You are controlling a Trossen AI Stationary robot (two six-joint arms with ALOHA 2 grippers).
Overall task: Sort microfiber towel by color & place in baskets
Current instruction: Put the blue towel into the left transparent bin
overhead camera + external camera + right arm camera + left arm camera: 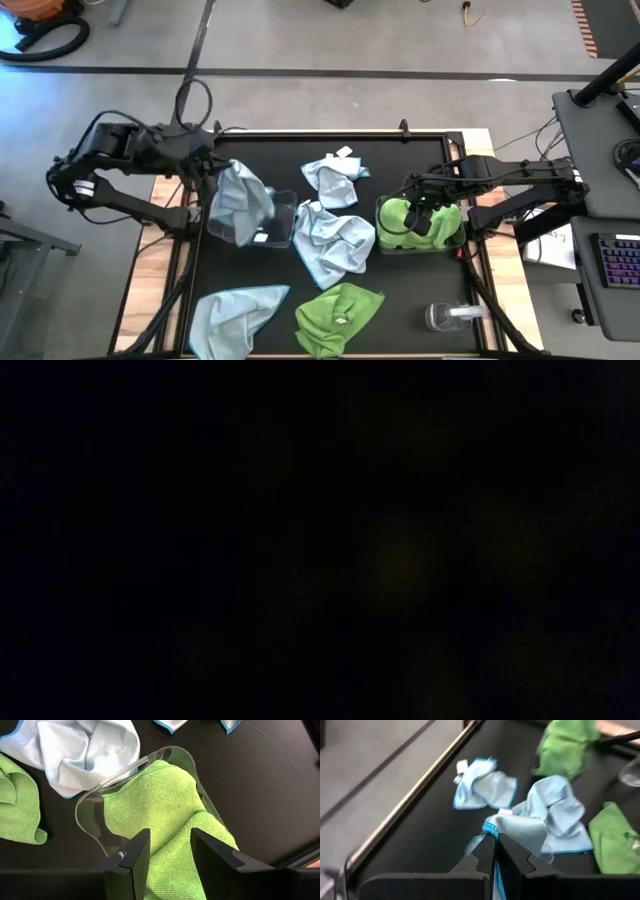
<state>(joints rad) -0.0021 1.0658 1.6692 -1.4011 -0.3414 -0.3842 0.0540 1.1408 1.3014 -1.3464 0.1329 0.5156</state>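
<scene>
The pale blue towel's lower end [241, 222] is hanging over the clear basket's opening [276, 224], so the robot's left gripper should keep going down until the cloth gathers inside, and then let go.
My left gripper [213, 170] is shut on a pale blue microfiber towel [240, 205], which hangs over the left clear basket [283, 222]. My right gripper [167, 845] stands open just above a lime green towel [150, 800] that lies in the right basket [462, 238]. Whether its fingers touch that towel cannot be told. On the black table lie two more pale blue towels [335, 182] [332, 245] at the middle. A third blue one [232, 315] and a green one [340, 315] lie near the front edge. The low view is dark. My left gripper pinches the blue towel at a bunched fold by its darker blue hem [491, 827] between its two shut fingers [517, 855]. The fingers slant downward. The cloth hangs slack below them, its lower part [250, 232] down at the left basket.
A small clear round container [452, 317] lies at the front right of the table. A raised frame rail [330, 135] runs along the far edge. Bare black table [400, 300] shows between the loose towels.
</scene>
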